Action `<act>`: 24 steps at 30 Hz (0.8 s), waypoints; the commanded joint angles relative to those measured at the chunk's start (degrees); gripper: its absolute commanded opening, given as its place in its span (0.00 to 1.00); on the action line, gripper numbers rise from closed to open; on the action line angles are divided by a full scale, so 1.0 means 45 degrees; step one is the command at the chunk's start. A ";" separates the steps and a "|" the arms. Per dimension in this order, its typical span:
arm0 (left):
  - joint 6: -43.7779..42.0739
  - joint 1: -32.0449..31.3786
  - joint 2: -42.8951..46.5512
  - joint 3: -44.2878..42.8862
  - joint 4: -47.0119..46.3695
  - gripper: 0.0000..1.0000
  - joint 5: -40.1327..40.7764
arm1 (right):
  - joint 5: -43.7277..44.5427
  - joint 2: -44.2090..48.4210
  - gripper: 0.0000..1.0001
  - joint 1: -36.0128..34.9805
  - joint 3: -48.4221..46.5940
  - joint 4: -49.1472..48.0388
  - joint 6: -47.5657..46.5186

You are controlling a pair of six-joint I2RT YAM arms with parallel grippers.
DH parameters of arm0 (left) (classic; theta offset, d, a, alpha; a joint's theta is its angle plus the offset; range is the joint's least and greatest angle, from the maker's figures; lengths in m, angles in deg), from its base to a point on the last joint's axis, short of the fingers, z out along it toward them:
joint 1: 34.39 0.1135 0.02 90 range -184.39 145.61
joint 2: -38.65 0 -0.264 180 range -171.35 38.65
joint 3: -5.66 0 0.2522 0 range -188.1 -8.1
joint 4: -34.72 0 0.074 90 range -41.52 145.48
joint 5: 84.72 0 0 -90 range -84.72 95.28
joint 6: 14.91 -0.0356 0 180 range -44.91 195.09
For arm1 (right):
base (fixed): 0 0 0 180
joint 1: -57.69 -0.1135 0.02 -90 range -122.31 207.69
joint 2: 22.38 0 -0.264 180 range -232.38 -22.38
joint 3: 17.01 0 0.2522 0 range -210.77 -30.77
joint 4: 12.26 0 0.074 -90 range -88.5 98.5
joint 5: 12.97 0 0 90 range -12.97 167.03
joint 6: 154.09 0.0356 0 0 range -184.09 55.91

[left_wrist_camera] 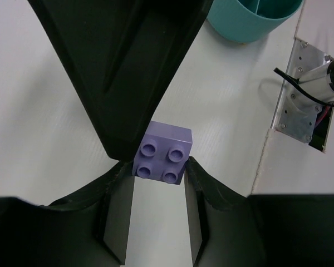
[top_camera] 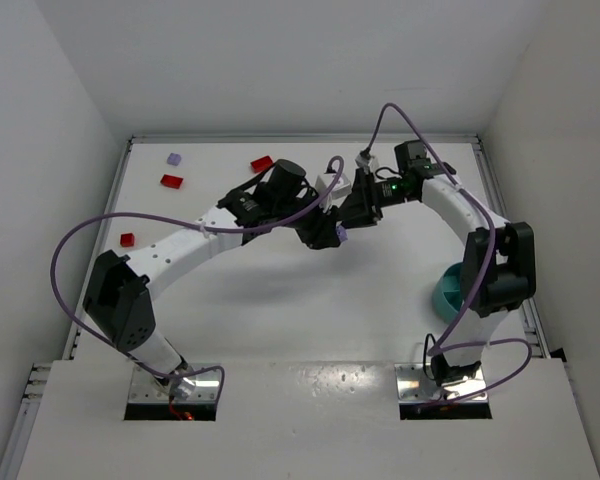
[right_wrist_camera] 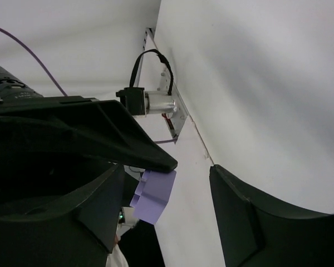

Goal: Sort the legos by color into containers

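Observation:
The lilac brick (right_wrist_camera: 158,190) is close to one finger of the robot's right gripper, so next the right gripper centers on its loose end (right_wrist_camera: 150,210) and closes before the left gripper opens.
My left gripper (left_wrist_camera: 158,165) is shut on a small lilac lego brick (left_wrist_camera: 162,152), studs facing the camera, held in the air above the table's middle (top_camera: 342,237). My right gripper (right_wrist_camera: 167,173) is open, its jaws wide apart around that brick (right_wrist_camera: 153,194); the brick lies close to one finger (right_wrist_camera: 97,208). The two grippers meet tip to tip (top_camera: 332,232). The teal dish (top_camera: 445,292) stands at the right, half hidden behind the right arm; its rim shows in the left wrist view (left_wrist_camera: 250,19). No yellow, cyan or beige bricks show.
On the table's far left lie another lilac brick (top_camera: 174,159) and three red bricks (top_camera: 262,163), (top_camera: 171,181), (top_camera: 128,239). White walls close in the table on three sides. The right arm's base plate (left_wrist_camera: 300,100) sits at the near edge.

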 commanded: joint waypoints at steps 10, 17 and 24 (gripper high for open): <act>-0.0069 -0.0105 -0.0080 -0.0554 -0.0426 0.02 0.0565 | 0.0006 0.1177 0.45 -0.0268 0.1830 -0.1511 0.1004; -0.0186 -0.0105 -0.0080 -0.0436 -0.0426 0.02 0.0877 | -0.0287 0.1430 0.19 -0.0385 0.1947 -0.1627 0.1004; -0.0304 -0.0105 -0.0080 -0.0182 -0.0426 0.01 0.0877 | -0.0541 0.2055 0.04 -0.0385 0.2319 -0.1746 0.1004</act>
